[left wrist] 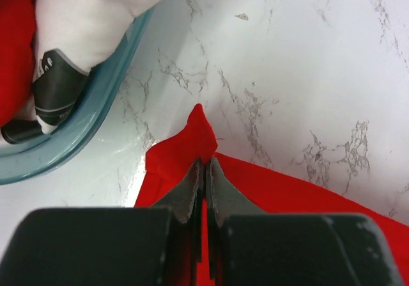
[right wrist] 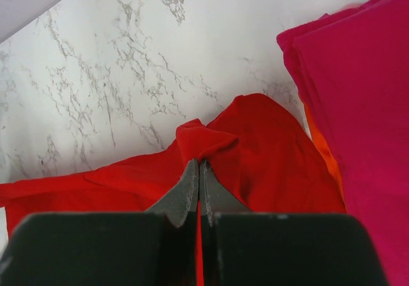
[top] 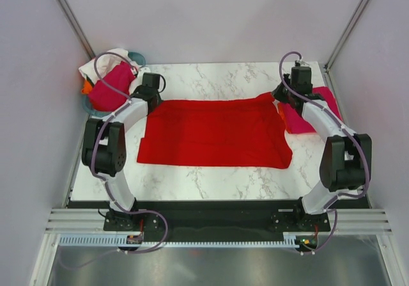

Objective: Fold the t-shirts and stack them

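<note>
I should keep moving my right gripper toward the red t-shirt's near edge (top: 278, 164), as the red t-shirt's far edge (top: 217, 101) is stretched straight across both grippers, and let go once the flap lies flat.
A bright red t-shirt (top: 214, 134) lies spread across the middle of the marble table. My left gripper (top: 152, 94) is shut on its far left corner; in the left wrist view (left wrist: 205, 163) the red cloth (left wrist: 192, 139) peaks up between the jaws. My right gripper (top: 281, 97) is shut on its far right corner; in the right wrist view (right wrist: 199, 164) a bunch of red cloth (right wrist: 204, 139) is pinched there. A folded magenta-pink shirt (top: 307, 116) over an orange one (right wrist: 323, 151) lies at the right. More shirts, magenta (top: 112, 84) and white (top: 102, 65), sit in the teal tub.
The teal plastic tub (left wrist: 96, 126) stands at the far left corner, close to my left gripper; it also shows in the top view (top: 137, 58). White walls close in the table at the back and sides. Bare marble (top: 211, 180) runs along the near edge.
</note>
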`<move>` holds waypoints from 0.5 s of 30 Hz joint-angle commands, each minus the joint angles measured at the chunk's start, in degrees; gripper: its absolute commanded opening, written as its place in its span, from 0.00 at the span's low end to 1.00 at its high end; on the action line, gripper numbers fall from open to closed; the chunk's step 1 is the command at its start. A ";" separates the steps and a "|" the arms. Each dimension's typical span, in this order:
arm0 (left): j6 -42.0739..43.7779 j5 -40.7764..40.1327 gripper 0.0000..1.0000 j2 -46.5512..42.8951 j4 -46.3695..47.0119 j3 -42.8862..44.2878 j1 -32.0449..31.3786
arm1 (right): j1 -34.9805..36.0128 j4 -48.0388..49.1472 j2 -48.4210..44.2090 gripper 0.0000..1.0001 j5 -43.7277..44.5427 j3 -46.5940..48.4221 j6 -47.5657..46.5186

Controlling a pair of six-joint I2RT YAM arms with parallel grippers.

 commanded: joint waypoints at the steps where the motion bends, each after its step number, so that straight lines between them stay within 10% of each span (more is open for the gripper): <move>1: 3.99 -4.92 0.02 -4.21 8.35 -3.49 -1.10 | 0.07 2.20 -5.41 0.00 1.07 -2.07 0.50; 15: 5.05 -10.64 0.02 -9.48 18.20 -11.58 -4.00 | 0.16 2.20 -13.32 0.00 5.38 -10.86 0.50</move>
